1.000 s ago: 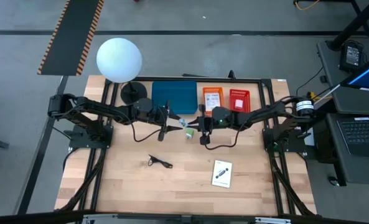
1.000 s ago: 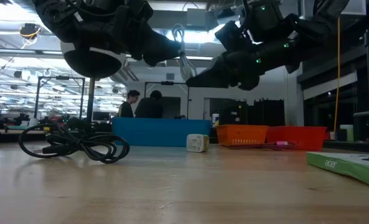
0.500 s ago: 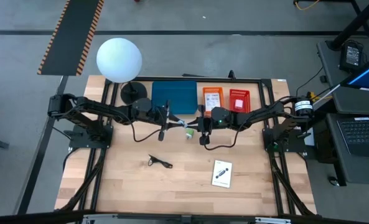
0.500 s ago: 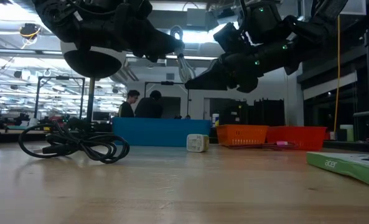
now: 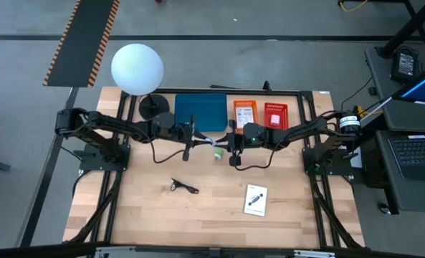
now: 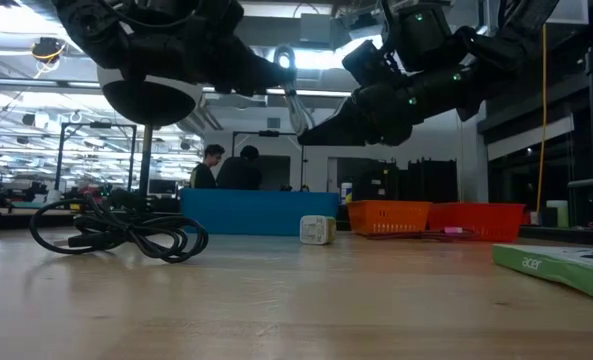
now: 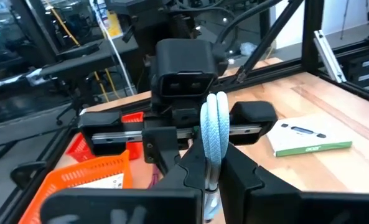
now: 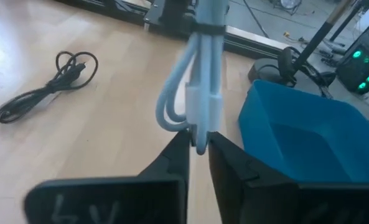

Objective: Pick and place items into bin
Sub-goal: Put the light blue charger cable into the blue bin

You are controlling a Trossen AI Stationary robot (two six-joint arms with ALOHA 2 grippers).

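I should open my right gripper and move it away first, because both my grippers are pinching the light-blue cord (image 6: 294,102). My left gripper will then carry the cord to the blue bin (image 5: 201,112).
A blue-white stick, a bundle of looped light-blue cord (image 5: 211,144), hangs in the air between my two grippers, above the table's far middle. My left gripper (image 5: 200,143) and my right gripper (image 5: 223,145) face each other, and both are shut on the stick. It also shows in the low view (image 6: 292,92), slanting. A small green-white lump (image 5: 217,153) lies on the table just below. A black cable piece (image 5: 184,186) and a white printed card (image 5: 256,199) lie nearer the front. The blue bin (image 5: 201,112) stands behind the grippers. My left gripper pinches one end of the stick (image 7: 211,167) between its two fingers, coming level from the table's left. The stick runs on from the fingers toward my right gripper, clear of the table. My right gripper pinches the stick's other end (image 8: 200,138) between its two fingers, beside a loose loop (image 8: 167,115), coming level from the table's right. The fingers lie along the stick, which is clear of the table.
An orange basket (image 5: 244,113) and a red basket (image 5: 275,115) stand right of the blue bin. A white globe lamp (image 5: 137,68) stands at the far left corner. Bare wood lies at the table's front left (image 5: 140,215). People show in the room behind (image 6: 226,165).
Both grippers have kept close together on the stick. In the low view my left gripper has shut on the stick, and the stick's upper loop still shows above it.
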